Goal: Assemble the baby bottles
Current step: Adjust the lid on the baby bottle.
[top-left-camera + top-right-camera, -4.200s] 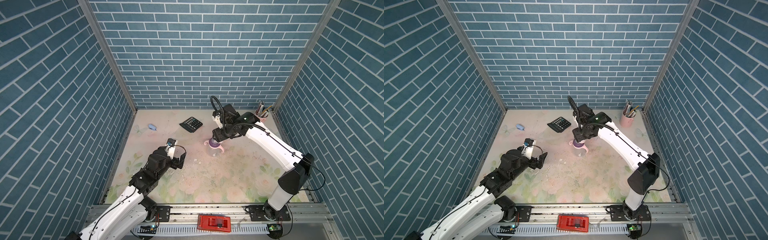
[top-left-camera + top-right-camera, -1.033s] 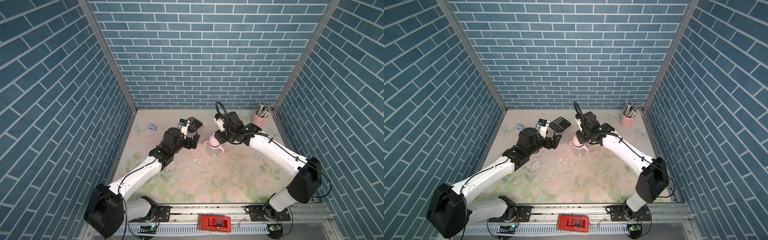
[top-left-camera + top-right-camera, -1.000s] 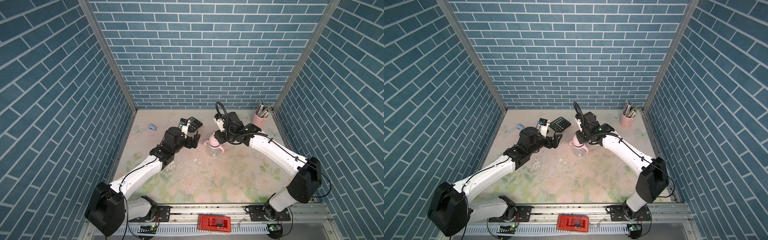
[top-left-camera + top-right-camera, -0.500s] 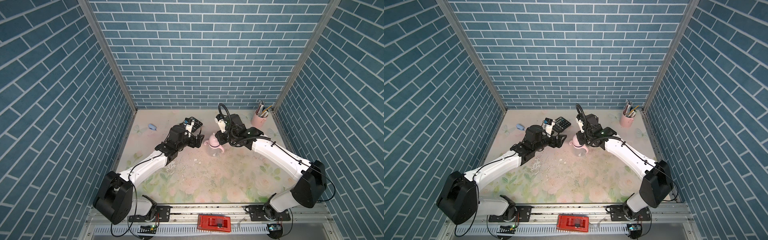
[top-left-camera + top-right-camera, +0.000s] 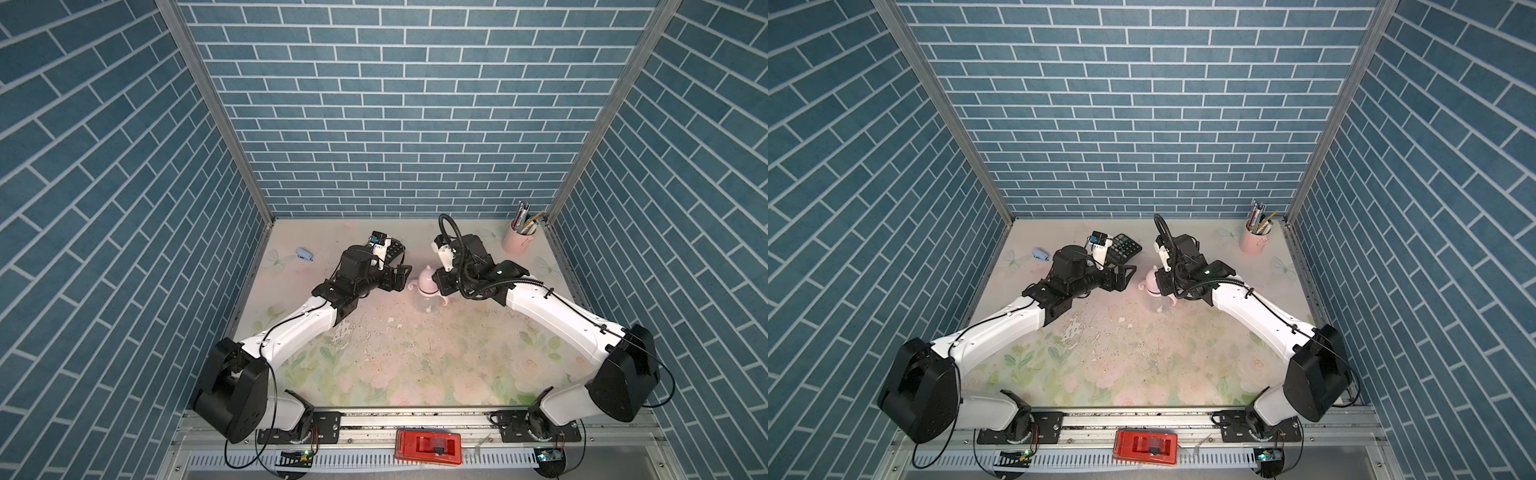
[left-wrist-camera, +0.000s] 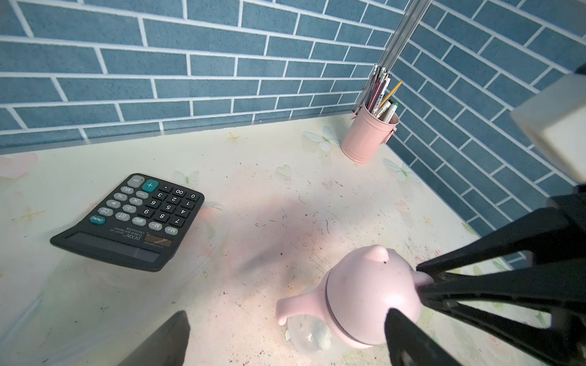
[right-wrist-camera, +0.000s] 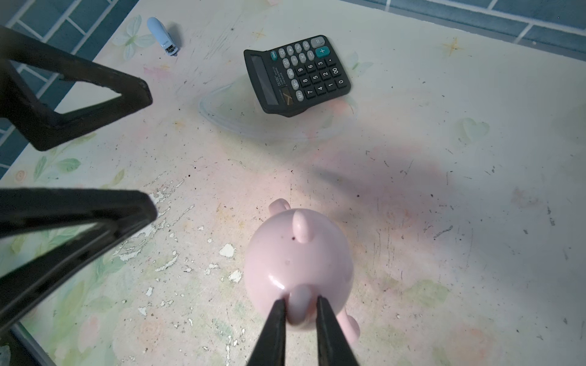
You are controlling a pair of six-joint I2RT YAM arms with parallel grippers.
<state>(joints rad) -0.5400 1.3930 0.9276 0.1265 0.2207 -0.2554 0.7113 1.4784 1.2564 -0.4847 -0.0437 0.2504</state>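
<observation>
The cap is sitting high with a dark seam at its rim (image 6: 337, 318), so the robot's left gripper should steady the cap's free side (image 5: 421, 280) while the right gripper pushes down.
The baby bottle (image 5: 428, 286) (image 5: 1156, 287) stands upright mid-table, its pink eared dome cap (image 6: 371, 288) (image 7: 298, 260) on top. Under the cap show a pink handle (image 6: 295, 304) and the translucent body (image 6: 309, 336). My right gripper (image 7: 299, 301) (image 5: 441, 283) is shut on one ear of the cap, a finger on either side of it. My left gripper (image 6: 287, 313) (image 5: 402, 277) (image 5: 1128, 276) stands open just left of the bottle. It holds nothing, and one finger is close to the cap. Collar, nipple and straw are hidden.
A black calculator (image 5: 392, 251) (image 6: 133, 221) (image 7: 298, 76) lies behind the left gripper. A pink pen cup (image 5: 517, 241) (image 6: 367, 136) stands in the back right corner. A small blue stapler (image 5: 304, 254) (image 7: 165, 36) lies at the back left.
My right gripper has shut on the cap's ear. The left arm has reached further right, bringing its open gripper up beside the bottle.
</observation>
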